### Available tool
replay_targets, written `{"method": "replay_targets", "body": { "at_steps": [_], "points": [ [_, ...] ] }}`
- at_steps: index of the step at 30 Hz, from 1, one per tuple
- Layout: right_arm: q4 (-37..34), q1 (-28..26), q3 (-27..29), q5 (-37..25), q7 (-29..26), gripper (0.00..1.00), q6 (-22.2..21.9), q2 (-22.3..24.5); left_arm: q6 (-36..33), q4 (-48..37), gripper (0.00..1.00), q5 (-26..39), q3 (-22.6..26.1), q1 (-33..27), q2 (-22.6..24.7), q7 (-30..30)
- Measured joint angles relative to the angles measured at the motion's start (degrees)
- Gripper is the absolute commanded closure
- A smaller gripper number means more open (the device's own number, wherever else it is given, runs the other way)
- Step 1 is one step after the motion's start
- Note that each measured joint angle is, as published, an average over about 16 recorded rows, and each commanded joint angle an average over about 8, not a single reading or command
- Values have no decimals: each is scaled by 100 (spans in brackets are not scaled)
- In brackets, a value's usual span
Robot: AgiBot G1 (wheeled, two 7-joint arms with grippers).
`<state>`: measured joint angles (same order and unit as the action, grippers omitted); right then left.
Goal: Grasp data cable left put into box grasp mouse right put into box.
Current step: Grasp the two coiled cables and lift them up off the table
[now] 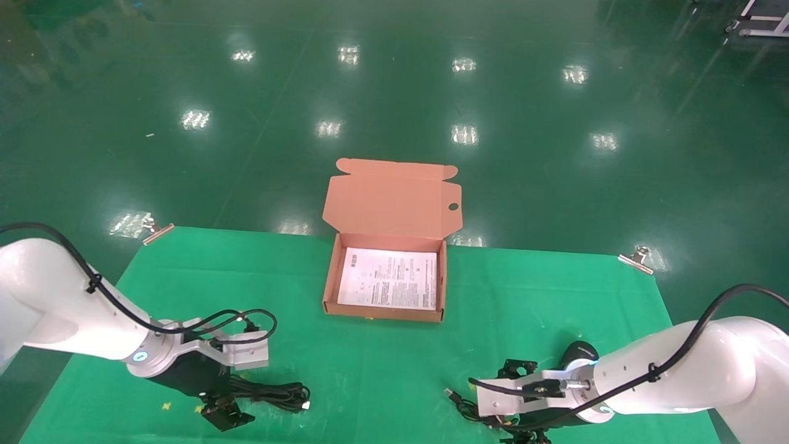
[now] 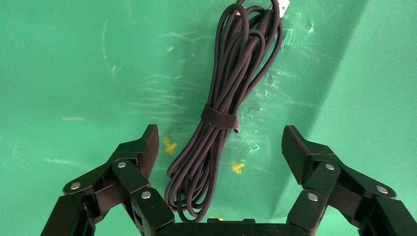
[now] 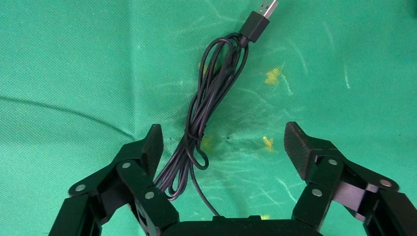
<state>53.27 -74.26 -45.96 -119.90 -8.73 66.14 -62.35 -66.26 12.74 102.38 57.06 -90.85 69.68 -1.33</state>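
A snug strap (image 2: 219,118) holds the middle of the data cable (image 1: 275,394) together, so I expect the cable's loops to stay in one bundle as I lift and carry it.
The data cable (image 1: 274,391) is a black strapped bundle on the green cloth at the front left. My left gripper (image 1: 229,401) is open and low over its near end; in the left wrist view the cable (image 2: 223,103) lies between the spread fingers (image 2: 147,145) of the gripper (image 2: 220,138), untouched. The black mouse (image 1: 580,353) sits at the front right, partly hidden by my right wrist. My right gripper (image 1: 502,404) is open over the mouse's coiled cord (image 3: 209,105) with its USB plug (image 3: 260,17); in the right wrist view the gripper (image 3: 223,135) holds nothing and the mouse body is hidden. The open box (image 1: 333,271) stands mid-table.
The box's lid (image 1: 388,200) stands upright at the back and a white leaflet (image 1: 389,279) lies inside. The green cloth (image 1: 382,376) is clipped at its far corners (image 1: 157,231) (image 1: 638,258). Shiny green floor lies beyond.
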Motion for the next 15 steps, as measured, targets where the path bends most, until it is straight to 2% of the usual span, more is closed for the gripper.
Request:
{"method": "replay_targets", "body": {
  "at_steps": [15],
  "points": [
    [44, -8, -8, 4, -20, 100, 59, 8, -8, 90, 100, 19, 12, 15, -25, 20]
  ]
}}
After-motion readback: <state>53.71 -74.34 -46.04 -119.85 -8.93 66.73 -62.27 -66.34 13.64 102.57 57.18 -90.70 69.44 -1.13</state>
